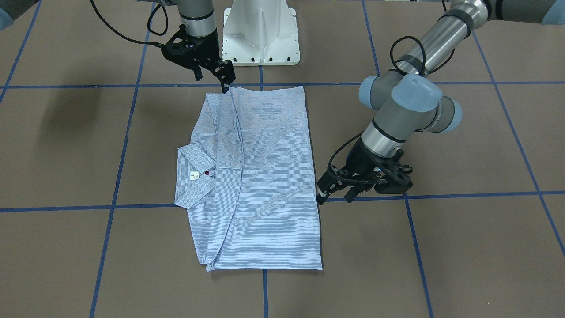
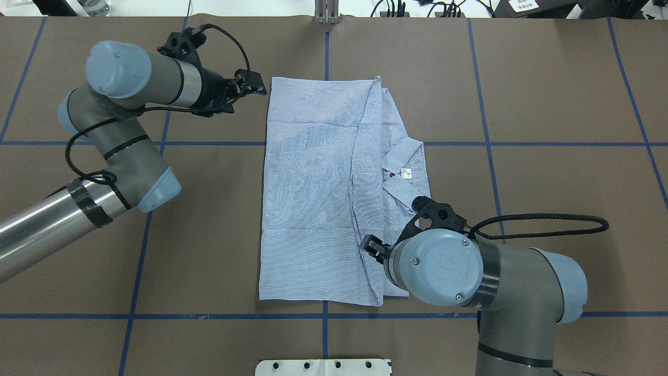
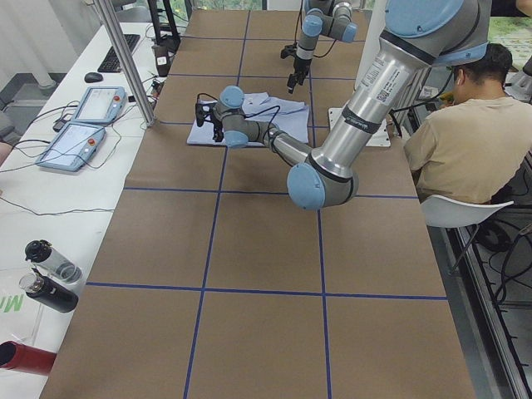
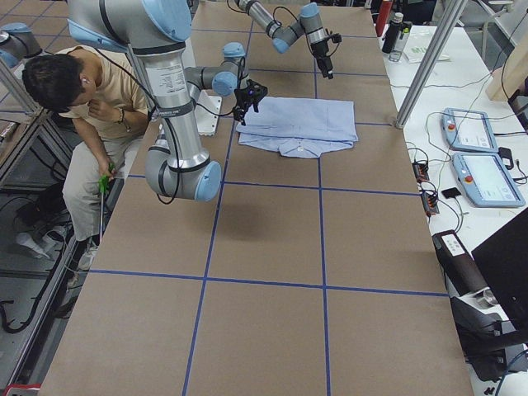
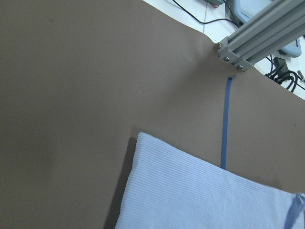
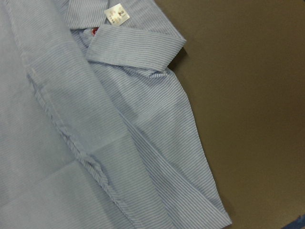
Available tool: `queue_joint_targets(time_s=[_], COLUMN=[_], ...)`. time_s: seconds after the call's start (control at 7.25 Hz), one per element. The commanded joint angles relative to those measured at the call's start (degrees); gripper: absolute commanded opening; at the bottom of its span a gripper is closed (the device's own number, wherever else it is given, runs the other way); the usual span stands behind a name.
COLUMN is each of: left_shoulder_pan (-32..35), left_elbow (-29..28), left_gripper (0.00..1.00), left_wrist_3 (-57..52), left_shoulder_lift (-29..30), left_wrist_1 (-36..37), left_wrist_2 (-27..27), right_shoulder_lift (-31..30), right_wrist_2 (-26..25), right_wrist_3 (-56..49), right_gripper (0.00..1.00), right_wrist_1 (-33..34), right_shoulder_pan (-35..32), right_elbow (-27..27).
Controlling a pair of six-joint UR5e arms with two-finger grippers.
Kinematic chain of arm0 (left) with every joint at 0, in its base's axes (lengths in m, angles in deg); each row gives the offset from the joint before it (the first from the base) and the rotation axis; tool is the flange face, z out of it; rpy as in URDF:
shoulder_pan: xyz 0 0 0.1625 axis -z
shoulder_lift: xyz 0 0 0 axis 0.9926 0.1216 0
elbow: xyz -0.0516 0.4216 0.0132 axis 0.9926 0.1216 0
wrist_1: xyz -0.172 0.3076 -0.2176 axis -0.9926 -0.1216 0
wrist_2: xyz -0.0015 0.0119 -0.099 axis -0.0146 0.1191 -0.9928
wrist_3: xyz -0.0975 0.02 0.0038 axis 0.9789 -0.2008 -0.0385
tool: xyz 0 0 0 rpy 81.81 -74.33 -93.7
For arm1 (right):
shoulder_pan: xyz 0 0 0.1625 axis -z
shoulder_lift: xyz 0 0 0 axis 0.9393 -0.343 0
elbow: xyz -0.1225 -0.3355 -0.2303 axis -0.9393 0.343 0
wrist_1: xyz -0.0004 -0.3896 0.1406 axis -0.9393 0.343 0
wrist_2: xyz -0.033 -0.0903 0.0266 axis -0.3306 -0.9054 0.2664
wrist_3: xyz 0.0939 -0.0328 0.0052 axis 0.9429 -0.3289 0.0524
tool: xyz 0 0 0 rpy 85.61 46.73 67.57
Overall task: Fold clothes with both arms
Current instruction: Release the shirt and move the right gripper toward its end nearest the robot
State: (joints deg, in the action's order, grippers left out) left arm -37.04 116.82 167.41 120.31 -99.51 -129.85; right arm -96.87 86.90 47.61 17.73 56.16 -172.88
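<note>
The shirt's edge [image 1: 227, 91] will sag and open up between its layers when the robot folds it over, because the strip's loose seam edge [image 1: 241, 138] lies on top of another layer.
The clothes are one light blue striped shirt [image 1: 265, 176] [image 2: 313, 198], folded into a flat rectangle on the brown table. Its collar [image 1: 194, 176] and white neck label [image 6: 116, 13] lie on the robot's right side. My left gripper [image 1: 335, 198] [image 2: 257, 86] stands open beside the shirt's far left corner, apart from the cloth, and that corner [image 5: 200, 195] shows in the left wrist view. My right gripper [image 1: 212, 80] [image 2: 373, 246] is open over the near edge by the fold line, clear of the cloth. Nothing is held.
The white pedestal base [image 1: 260, 35] stands at the near table edge. Blue tape lines [image 2: 323, 316] grid the table. A person [image 3: 465, 125] sits by the robot's side. Touch pendants [image 3: 83, 125] and an aluminium post [image 5: 257, 36] are at the far edge.
</note>
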Motion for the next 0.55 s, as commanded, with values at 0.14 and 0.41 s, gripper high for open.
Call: queue_joint_targets(time_s=[0.14, 0.41], left_shoulder_pan=[0.95, 0.95], left_elbow=[6.29, 6.29], left_gripper=[0.99, 0.99], left_wrist_3=[0.01, 0.18], left_shoulder_lift=[-5.73, -5.73], left_wrist_1=[0.10, 0.19], left_wrist_2=[-3.10, -3.10], right_shoulder_lift=[4.35, 6.40], right_wrist_2=[-1.25, -0.73], right_wrist_3=[-28.22, -37.86], right_gripper=[1.00, 1.00], right_wrist_1=[5.21, 7.07], right_shoulder_pan=[2.53, 2.44], right_elbow=[7.58, 10.69])
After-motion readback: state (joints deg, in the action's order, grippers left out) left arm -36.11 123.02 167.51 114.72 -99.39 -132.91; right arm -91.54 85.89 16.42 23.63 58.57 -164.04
